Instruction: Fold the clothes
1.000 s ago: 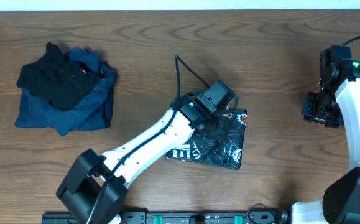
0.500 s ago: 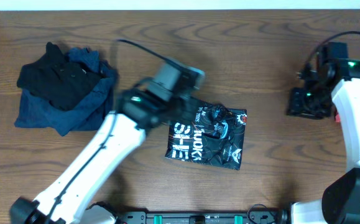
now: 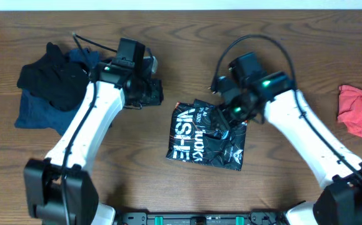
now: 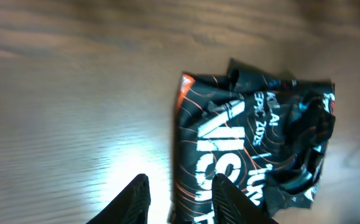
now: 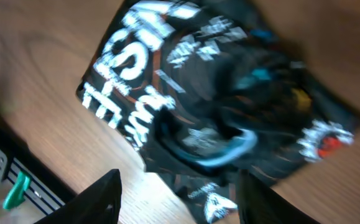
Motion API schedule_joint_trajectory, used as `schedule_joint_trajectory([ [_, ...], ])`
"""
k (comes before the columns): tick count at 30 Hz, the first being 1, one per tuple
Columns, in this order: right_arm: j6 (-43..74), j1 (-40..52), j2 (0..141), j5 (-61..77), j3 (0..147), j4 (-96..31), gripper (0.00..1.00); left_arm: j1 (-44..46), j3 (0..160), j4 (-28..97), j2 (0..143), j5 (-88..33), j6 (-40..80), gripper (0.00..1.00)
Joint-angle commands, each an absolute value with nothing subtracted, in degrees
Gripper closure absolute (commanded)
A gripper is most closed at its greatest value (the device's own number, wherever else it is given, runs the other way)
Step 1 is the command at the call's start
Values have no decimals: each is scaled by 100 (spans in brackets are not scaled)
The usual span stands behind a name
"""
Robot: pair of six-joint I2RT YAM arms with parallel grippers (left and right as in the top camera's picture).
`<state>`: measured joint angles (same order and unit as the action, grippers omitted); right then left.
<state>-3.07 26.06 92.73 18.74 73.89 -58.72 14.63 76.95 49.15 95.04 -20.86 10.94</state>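
Observation:
I should take the crumpled fabric (image 3: 233, 132) with my right gripper and pull it smooth before the next fold, because the black jersey's top layer (image 3: 222, 141) is bunched up below my right gripper.
The black jersey (image 3: 207, 136) with red-orange lines and white lettering lies folded into a rumpled rectangle at the table's middle front. It also shows in the left wrist view (image 4: 254, 134) and the right wrist view (image 5: 217, 99). My left gripper (image 3: 154, 95) is open and empty, just left of the jersey's top left corner; in its own view (image 4: 180, 198) the jersey's left edge lies between the fingertips. My right gripper (image 3: 229, 114) is open and hovers over the jersey's crumpled upper right part; in its own view (image 5: 180, 199) nothing is held.
A pile of dark clothes, black (image 3: 52, 80) on top of blue (image 3: 87, 109), lies at the far left. A red cloth (image 3: 359, 111) lies at the right edge. A black rail (image 3: 206, 219) runs along the table's front edge.
My left gripper has left the jersey and swung up to the left. My right arm has swept from the far right to over the jersey, uncovering the red cloth.

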Motion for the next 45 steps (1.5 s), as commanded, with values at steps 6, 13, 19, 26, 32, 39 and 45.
schedule_joint_trajectory([
  [6,-23,3524,9277,1164,6243,-4727,25,1455,7662,4954,9854,-2705,1164,65],
  [13,353,3741,9301,617,5743,-4364,46,1455,7662,4967,9852,-2705,1164,65],
  [19,878,3736,9301,43,5730,-4497,90,1455,7662,4969,9852,-2705,1164,65],
  [26,1636,3708,9301,-270,5730,-4858,99,1455,7662,4971,9852,-2705,1164,65],
  [32,3553,3601,9301,-784,5730,-6377,99,1455,7662,5006,9852,-2703,1162,65],
  [39,3579,3599,9301,-663,5730,-6831,44,1455,7662,5013,9852,-2705,1138,65],
  [45,3575,3437,9288,-998,5929,-6512,28,1455,7662,5013,9852,-2703,1118,65],
])
